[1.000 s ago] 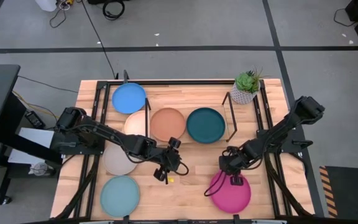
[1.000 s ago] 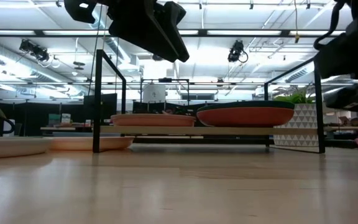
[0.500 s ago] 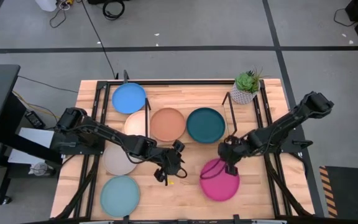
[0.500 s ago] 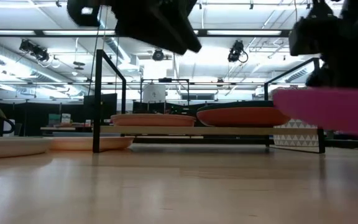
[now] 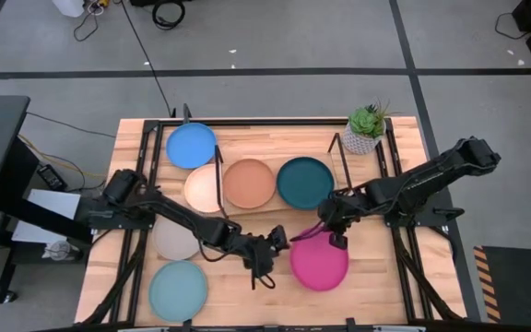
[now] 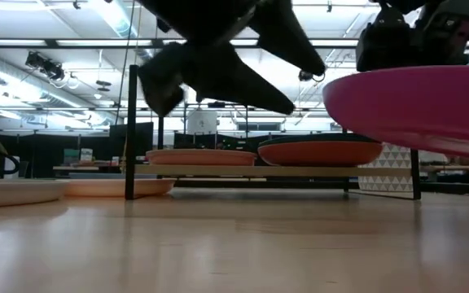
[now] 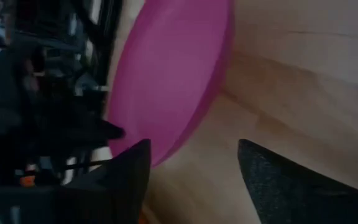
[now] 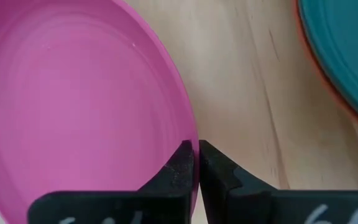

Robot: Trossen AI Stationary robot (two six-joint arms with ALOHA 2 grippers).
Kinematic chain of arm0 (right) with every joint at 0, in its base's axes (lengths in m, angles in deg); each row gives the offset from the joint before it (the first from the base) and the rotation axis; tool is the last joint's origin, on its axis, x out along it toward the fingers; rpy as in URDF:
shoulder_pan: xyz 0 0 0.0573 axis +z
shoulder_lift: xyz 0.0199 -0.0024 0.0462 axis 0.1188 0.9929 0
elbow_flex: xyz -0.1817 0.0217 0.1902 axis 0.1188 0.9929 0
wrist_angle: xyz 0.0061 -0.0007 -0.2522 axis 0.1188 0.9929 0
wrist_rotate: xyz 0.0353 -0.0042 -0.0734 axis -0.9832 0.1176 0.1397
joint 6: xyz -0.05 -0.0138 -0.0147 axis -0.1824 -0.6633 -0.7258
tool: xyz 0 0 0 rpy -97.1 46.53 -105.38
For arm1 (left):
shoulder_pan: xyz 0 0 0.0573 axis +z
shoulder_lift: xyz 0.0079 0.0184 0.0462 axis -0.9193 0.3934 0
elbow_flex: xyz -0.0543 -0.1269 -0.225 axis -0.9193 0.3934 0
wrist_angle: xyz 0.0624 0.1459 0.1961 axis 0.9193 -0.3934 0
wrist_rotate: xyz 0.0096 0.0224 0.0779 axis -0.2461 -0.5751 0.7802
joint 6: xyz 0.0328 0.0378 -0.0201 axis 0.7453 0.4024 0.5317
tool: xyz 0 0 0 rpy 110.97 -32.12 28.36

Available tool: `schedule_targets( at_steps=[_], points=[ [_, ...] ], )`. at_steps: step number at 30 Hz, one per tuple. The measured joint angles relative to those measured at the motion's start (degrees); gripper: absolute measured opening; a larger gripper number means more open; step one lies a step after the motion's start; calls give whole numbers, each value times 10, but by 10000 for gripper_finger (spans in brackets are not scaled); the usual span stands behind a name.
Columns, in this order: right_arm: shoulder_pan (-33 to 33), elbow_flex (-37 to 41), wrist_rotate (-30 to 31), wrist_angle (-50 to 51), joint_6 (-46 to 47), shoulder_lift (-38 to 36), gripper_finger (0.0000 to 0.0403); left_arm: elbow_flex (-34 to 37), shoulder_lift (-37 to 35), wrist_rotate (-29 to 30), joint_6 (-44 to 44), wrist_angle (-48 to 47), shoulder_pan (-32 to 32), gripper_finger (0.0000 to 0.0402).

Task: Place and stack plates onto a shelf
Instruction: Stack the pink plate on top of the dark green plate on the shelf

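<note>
The magenta plate should cover the dark teal plate completely when I stack it, because their round rims look about the same width.
The magenta plate hangs in the air over the table's near middle, held by my right gripper, which is shut on its rim. My left gripper is open, just left of the magenta plate, touching nothing that I can see. On the shelf rest a salmon plate and a dark teal plate, the latter stacked on an orange one. Cream, blue, grey and light teal plates lie on the table at the left. My right gripper pinches the magenta plate's rim on its far side between the two fingers, coming slanting down from the table's far right. The plate is lifted clear of the table, roughly level, reaching out from the fingers toward the near edge.
A potted plant stands at the far right corner, behind the shelf's right wire frame. Black rails run along both sides of the table. Bare wood shows along the near edge between the light teal and magenta plates.
My right gripper has raised the magenta plate off the table and carried it left and toward the far edge, so it now hangs clear. My left gripper has moved right and toward the near edge, opening wider near the plate's left rim.
</note>
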Motion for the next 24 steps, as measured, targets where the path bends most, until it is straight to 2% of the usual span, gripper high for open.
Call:
schedule_targets(
  at_steps=[5, 11, 17, 24],
  points=[
    [-11, 0, -14, -15, -16, -1, 21, -1, 19, 1, 59, 36, 6, 271],
    [-24, 0, -27, -51, -30, -1, 21, -1, 44, 1, 115, 76, 8, 249],
    [-28, 0, -28, -76, -32, -1, 28, 0, 45, 7, 123, 90, 7, 178],
    [-27, 0, -28, -94, -34, -3, 69, 0, 45, 9, 115, 93, 7, 75]
  ],
)
